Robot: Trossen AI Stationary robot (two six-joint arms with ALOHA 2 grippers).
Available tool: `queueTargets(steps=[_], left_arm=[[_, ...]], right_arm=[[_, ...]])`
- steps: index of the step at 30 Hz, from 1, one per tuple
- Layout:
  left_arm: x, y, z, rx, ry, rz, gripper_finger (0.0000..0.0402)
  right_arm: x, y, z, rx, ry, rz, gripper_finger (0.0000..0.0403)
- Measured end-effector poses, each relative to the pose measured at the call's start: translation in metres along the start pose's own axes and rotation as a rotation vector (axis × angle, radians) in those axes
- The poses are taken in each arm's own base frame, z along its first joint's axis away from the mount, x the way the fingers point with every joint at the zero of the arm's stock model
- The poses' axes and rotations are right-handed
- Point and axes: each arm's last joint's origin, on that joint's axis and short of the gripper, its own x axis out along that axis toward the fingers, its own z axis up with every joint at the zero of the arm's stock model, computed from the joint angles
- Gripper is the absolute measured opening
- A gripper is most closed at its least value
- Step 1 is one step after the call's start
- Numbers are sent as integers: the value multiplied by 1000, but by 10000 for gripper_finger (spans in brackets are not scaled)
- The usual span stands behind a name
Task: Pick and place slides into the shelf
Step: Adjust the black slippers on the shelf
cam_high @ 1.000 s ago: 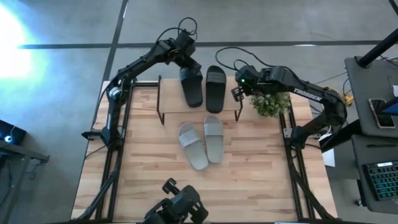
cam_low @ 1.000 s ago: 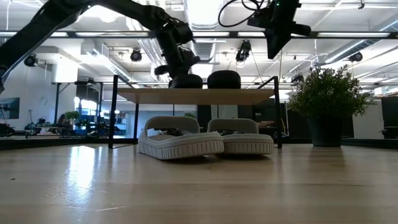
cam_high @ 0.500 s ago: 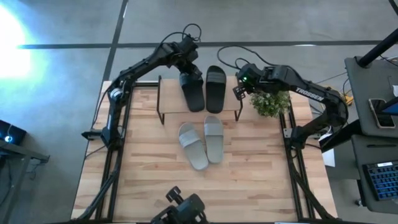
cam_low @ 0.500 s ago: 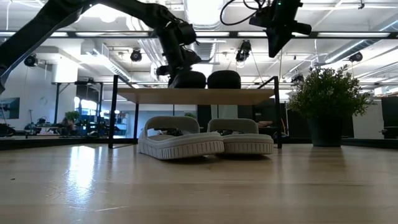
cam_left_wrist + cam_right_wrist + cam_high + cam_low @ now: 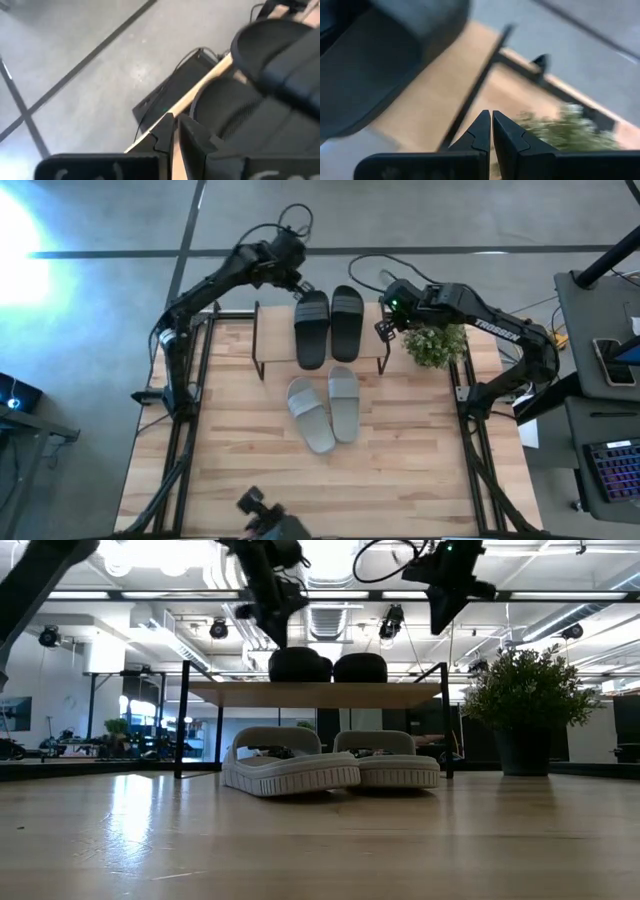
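My right gripper is nearer the black slide that juts past the shelf's far edge (image 5: 347,301), so that gripper should reach over and nudge that slide's far end (image 5: 347,291) inward.
Two black slides (image 5: 312,330) (image 5: 347,322) lie side by side, soles down, on the shelf's (image 5: 273,342) light top board. In the low view they show as two dark humps (image 5: 296,665) (image 5: 360,667). Two light grey slides (image 5: 310,413) (image 5: 343,402) rest on the table in front of the shelf, partly under it in the low view (image 5: 290,768). My left gripper (image 5: 292,282) (image 5: 174,124) is shut, above and just beyond the far end of the left black slide (image 5: 235,107), clear of it. My right gripper (image 5: 384,322) (image 5: 491,118) is shut, high by the shelf's right end.
A potted plant (image 5: 435,345) stands on the table right of the shelf, under the right arm. The shelf's thin black legs (image 5: 183,720) (image 5: 445,720) frame the grey slides. Bare tabletop (image 5: 250,470) lies toward the near edge.
My left gripper has left the far end of the left black slide, rising and drawing back toward the table's far left. That slide has swung from a slant to lie straight, parallel to the other black slide.
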Motion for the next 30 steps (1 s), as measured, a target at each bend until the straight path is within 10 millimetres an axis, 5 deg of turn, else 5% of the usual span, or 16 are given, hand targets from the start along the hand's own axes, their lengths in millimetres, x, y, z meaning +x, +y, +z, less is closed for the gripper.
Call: queueTargets(steps=[4,9,17,30], left_arm=[[-22,7,-13,-24,76,7,10],[-30,10,-33,-66,153,-5,10],[-10,5,-86,-161,242,-23,10],[-1,0,-118,-278,189,-124,10]], right_arm=[[25,-3,16,11,57,141,9],[57,-11,31,49,78,108,9],[97,-4,41,-2,117,144,9],[105,-9,63,-26,-100,31,9]])
